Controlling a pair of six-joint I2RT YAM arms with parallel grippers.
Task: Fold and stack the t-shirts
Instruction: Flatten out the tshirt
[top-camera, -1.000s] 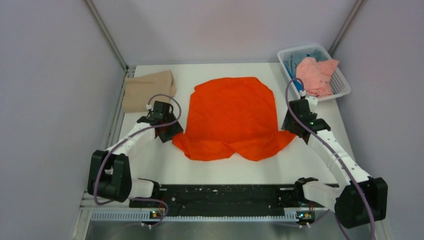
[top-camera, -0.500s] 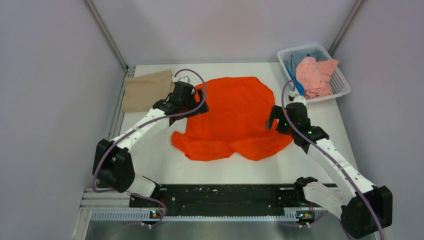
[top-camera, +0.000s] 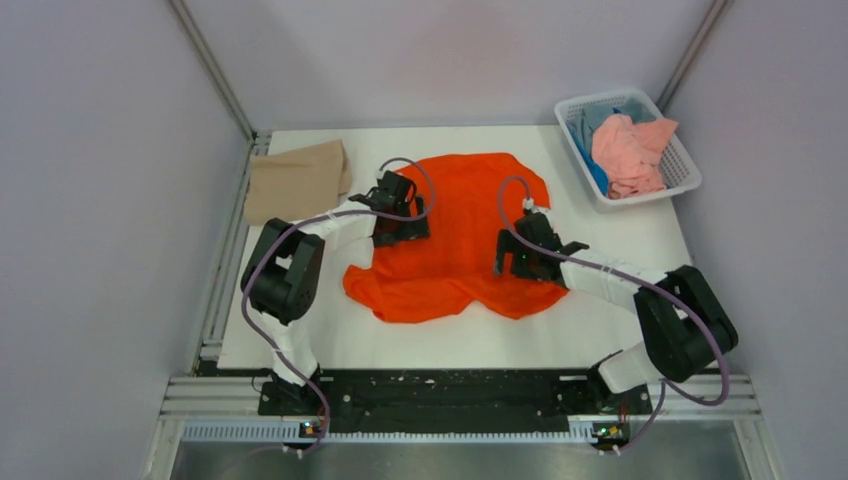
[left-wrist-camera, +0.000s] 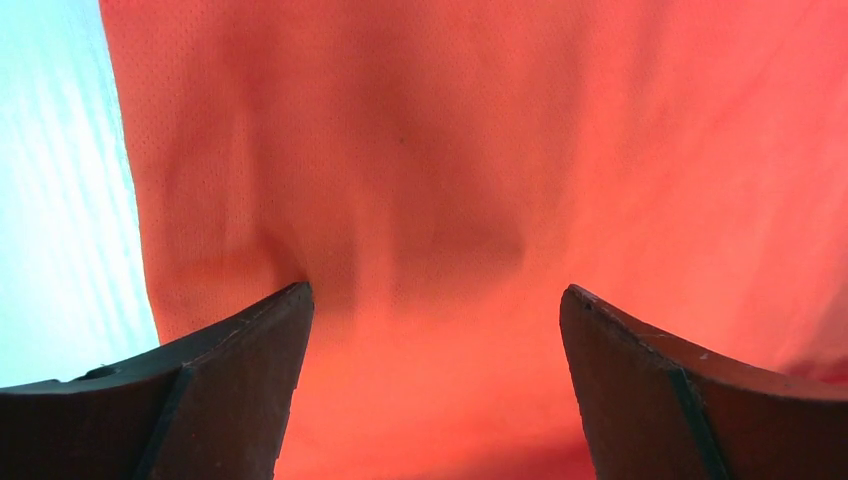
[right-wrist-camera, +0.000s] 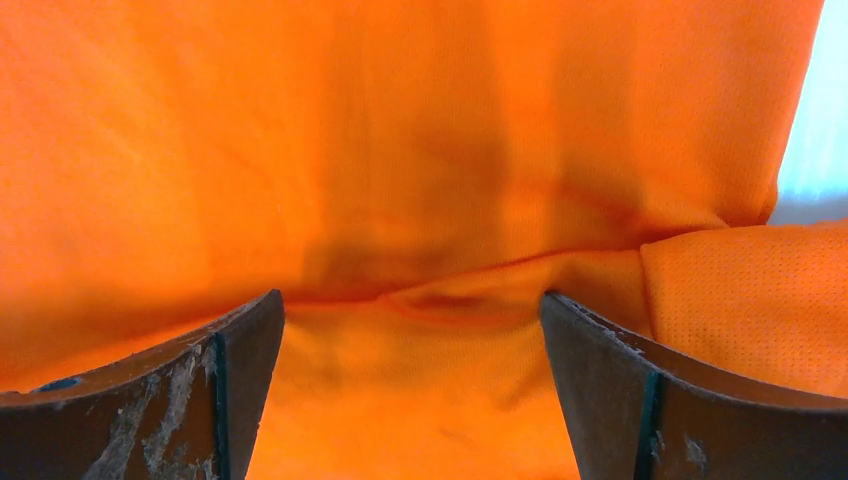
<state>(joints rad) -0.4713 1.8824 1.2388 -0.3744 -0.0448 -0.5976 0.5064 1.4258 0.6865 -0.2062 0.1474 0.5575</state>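
The bright orange t-shirt's near edge lies rumpled (top-camera: 430, 298) and has a fold across it. My grippers need to spread the cloth (top-camera: 455, 245) out flat before they fold the t-shirt.
The bright orange t-shirt (top-camera: 455, 225) lies spread in the middle of the white table, its near edge rumpled. My left gripper (top-camera: 400, 228) is open, low over the shirt's left part; orange cloth (left-wrist-camera: 440, 200) fills the gap between its fingers (left-wrist-camera: 240, 380). My right gripper (top-camera: 512, 262) is open, low over the shirt's right part, with a fold of orange cloth (right-wrist-camera: 450, 300) between its fingers (right-wrist-camera: 610, 390). A tan-beige t-shirt (top-camera: 295, 180) lies folded at the far left. Salmon-pink (top-camera: 630, 150) and blue (top-camera: 592, 172) shirts lie in the basket.
A white lattice basket (top-camera: 688, 160) stands at the table's far right corner. Grey walls close in the table at left, back and right. A black rail (top-camera: 440, 390) runs along the near edge.
Both arms have swung inward from the shirt's side edges onto the shirt. The shirt lies almost as it did, about as wide and no more bunched at the near edge.
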